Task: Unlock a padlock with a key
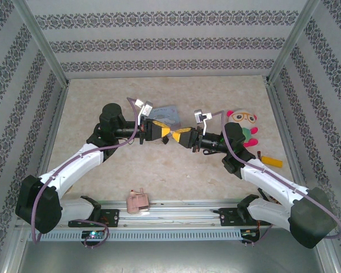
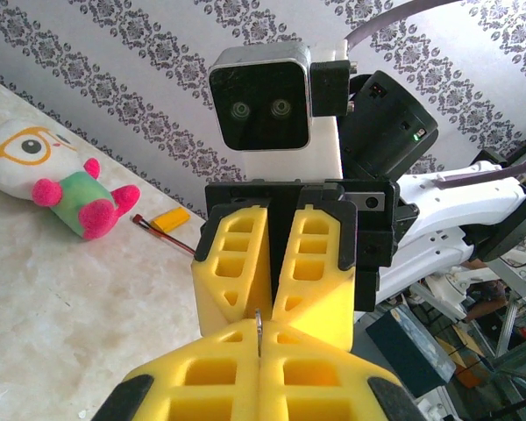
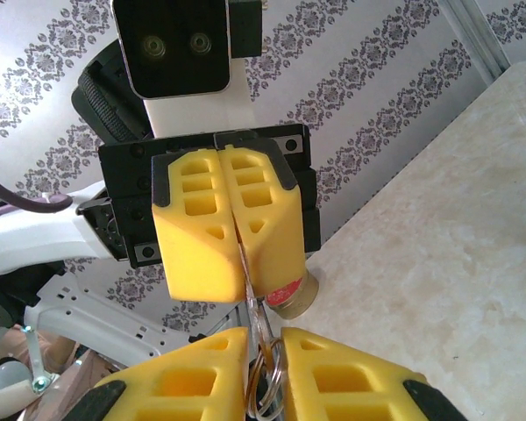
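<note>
My left gripper covers the key's blade [image 3: 247, 274] while my right gripper is still open around its head, so my right gripper should close before my left gripper opens and goes to take the padlock [image 1: 165, 140] by the tin.
My two grippers meet tip to tip above the middle of the table. The left gripper [image 1: 163, 132] [image 2: 259, 340] is shut on the thin grey key [image 2: 259, 330], whose edge pokes out between its yellow fingers. In the right wrist view the key [image 3: 248, 282] runs from the left gripper [image 3: 243, 279] down to my right gripper [image 3: 265, 340] [image 1: 179, 137]. The right fingers stand a little apart, closed against the key's head and its wire rings [image 3: 272, 386]. The padlock is hidden.
A brass-coloured round piece with a red band [image 3: 294, 294] shows behind the left fingers. A plush toy [image 1: 243, 126] [image 2: 44, 167] and a yellow-orange stick [image 1: 271, 160] [image 2: 170, 219] lie at the right. A blue-grey tin [image 1: 166, 112] sits behind the grippers, and a pink toy [image 1: 138, 201] lies near the front rail.
</note>
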Action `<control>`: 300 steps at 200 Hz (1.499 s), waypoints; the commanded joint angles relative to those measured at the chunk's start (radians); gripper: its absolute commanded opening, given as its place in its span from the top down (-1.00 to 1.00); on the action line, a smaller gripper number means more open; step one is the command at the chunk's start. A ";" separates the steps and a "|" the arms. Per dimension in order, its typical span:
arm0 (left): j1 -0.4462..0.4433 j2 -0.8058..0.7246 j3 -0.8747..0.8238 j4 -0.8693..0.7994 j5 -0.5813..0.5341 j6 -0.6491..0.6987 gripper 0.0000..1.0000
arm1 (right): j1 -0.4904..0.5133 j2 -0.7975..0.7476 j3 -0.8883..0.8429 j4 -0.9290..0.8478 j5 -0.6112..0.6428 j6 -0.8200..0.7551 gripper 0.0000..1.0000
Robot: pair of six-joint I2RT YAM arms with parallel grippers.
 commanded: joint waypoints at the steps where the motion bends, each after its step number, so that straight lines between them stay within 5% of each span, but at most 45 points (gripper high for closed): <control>1: 0.014 0.007 -0.014 0.058 0.026 -0.013 1.00 | -0.006 0.007 0.011 0.055 -0.030 0.002 0.63; 75: 0.027 -0.008 -0.022 0.050 -0.042 -0.029 1.00 | -0.006 -0.007 -0.006 0.053 -0.004 -0.003 1.00; 160: 0.066 -0.148 -0.076 -0.023 -0.373 -0.054 -1.00 | -0.020 -0.167 -0.072 -0.248 0.232 -0.048 1.00; 203: 0.009 -0.185 -0.105 -0.214 -0.716 -0.047 -0.99 | -0.019 -0.205 -0.049 -0.509 0.336 -0.045 1.00; 245: -0.183 -0.167 -0.122 -0.421 -1.157 -0.027 -0.99 | -0.019 -0.204 -0.064 -0.697 0.455 -0.034 1.00; 300: -0.298 0.006 -0.160 -0.430 -1.343 -0.160 -0.99 | -0.030 -0.184 -0.100 -0.739 0.515 -0.029 1.00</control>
